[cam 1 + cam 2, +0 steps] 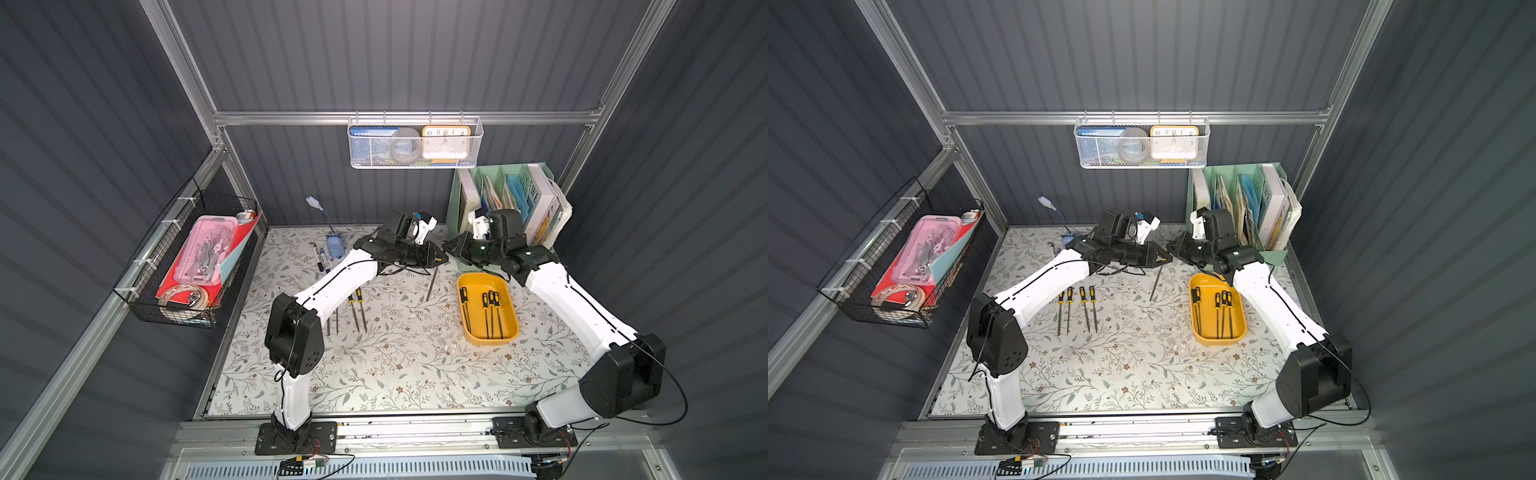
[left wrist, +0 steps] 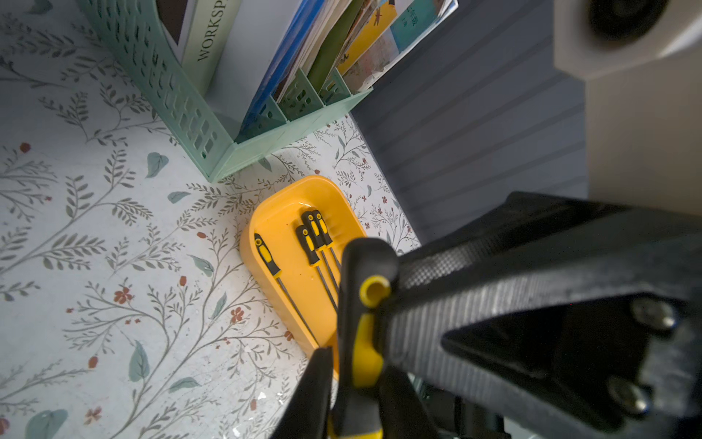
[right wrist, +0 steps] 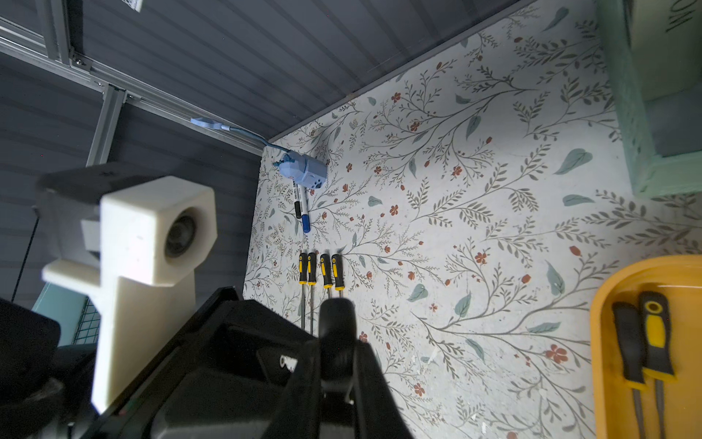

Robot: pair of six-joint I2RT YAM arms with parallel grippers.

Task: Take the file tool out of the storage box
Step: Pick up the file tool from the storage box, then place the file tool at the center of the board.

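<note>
Next, my right gripper opens and moves away before my left gripper puts the file tool down next to the other files [image 1: 1076, 308], because both my grippers are clamped on the file tool's handle [image 2: 367, 344].
The mustard-yellow storage box [image 1: 490, 341] [image 1: 1219, 340] [image 2: 281, 216] [image 3: 607, 304] sits on the right of the table with several black-and-yellow file tools in it. Left of and above it, my two grippers meet tip to tip in mid-air. One file tool [image 1: 432, 284] [image 1: 1156, 284] hangs between them with its thin shaft pointing down toward the table. My left gripper [image 1: 441, 258] [image 2: 359, 365] is shut on its yellow-and-black handle [image 2: 364, 342]. My right gripper [image 1: 449, 249] [image 3: 338, 357] is shut on the same handle [image 3: 338, 327] from the opposite side.
Several more files [image 1: 357, 316] [image 1: 1077, 309] [image 3: 319, 270] lie in a row under the left arm. A mint-green book organiser [image 1: 503, 199] stands behind the box. A blue device [image 1: 334, 245] and markers [image 1: 319, 255] lie at the back left. A black wire basket [image 1: 187, 262] hangs on the left wall.
</note>
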